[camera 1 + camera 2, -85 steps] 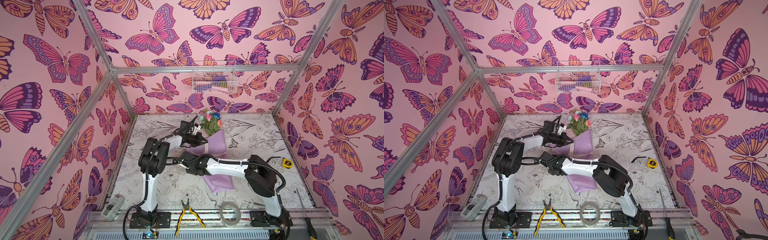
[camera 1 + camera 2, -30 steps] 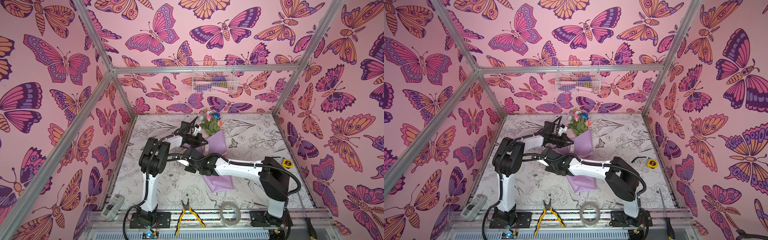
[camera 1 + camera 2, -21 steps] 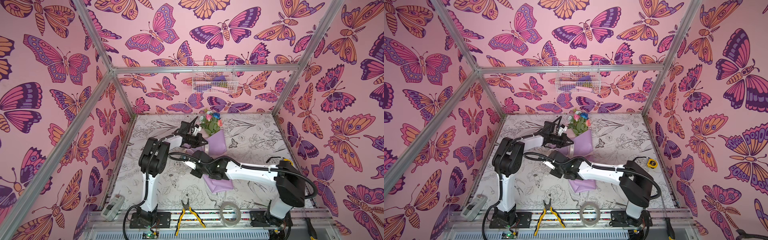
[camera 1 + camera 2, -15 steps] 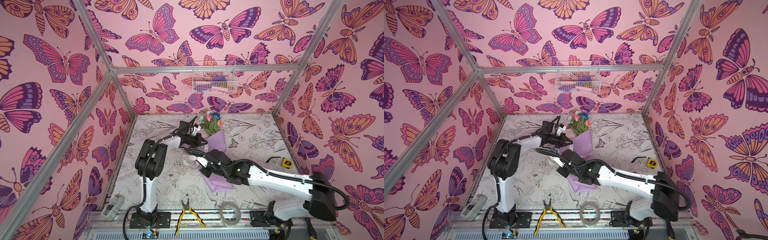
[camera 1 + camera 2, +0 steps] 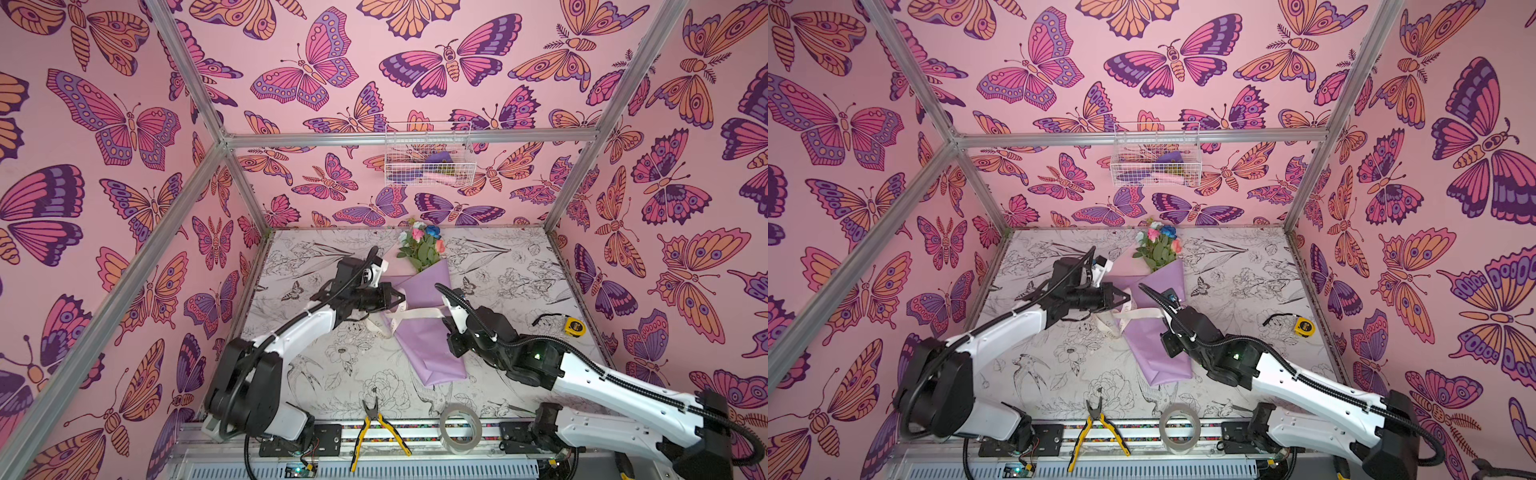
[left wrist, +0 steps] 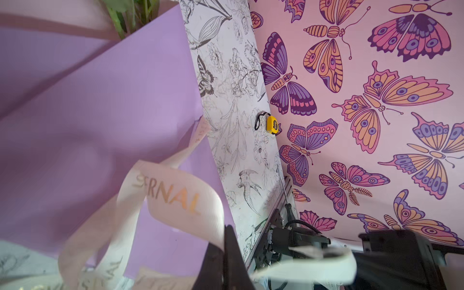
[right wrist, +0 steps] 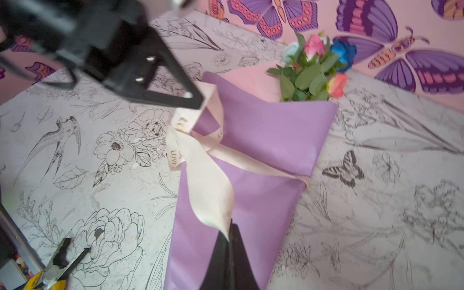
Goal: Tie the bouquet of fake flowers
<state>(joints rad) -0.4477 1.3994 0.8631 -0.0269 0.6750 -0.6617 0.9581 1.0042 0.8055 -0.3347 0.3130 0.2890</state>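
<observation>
The ribbon's other end (image 5: 430, 313) is held across the lilac cone by my right gripper, so my left gripper should keep pulling its loop past the cone's edge (image 5: 393, 331) and let go there.
The bouquet (image 5: 424, 345) is a lilac paper cone lying on the flower-printed table in both top views, narrow end toward me. The fake flowers (image 5: 422, 245) stick out of its far, wide end. A cream printed ribbon (image 5: 415, 312) crosses the cone's middle. My left gripper (image 5: 401, 298) is at the cone's left edge, shut on a loop of ribbon (image 6: 175, 195). My right gripper (image 5: 445, 312) hovers above the cone's right edge, shut on the ribbon's other end (image 7: 208, 195), which runs slack across the paper (image 7: 263, 130).
Yellow-handled pliers (image 5: 376, 424) and a roll of clear tape (image 5: 460, 424) lie at the table's front edge. A yellow tape measure (image 5: 573, 326) sits by the right wall. A white wire basket (image 5: 428, 158) hangs on the back wall.
My right gripper has swung from the cone's left side over to its right, carrying its ribbon end across the paper. The left gripper has moved up and sideways, holding its ribbon.
</observation>
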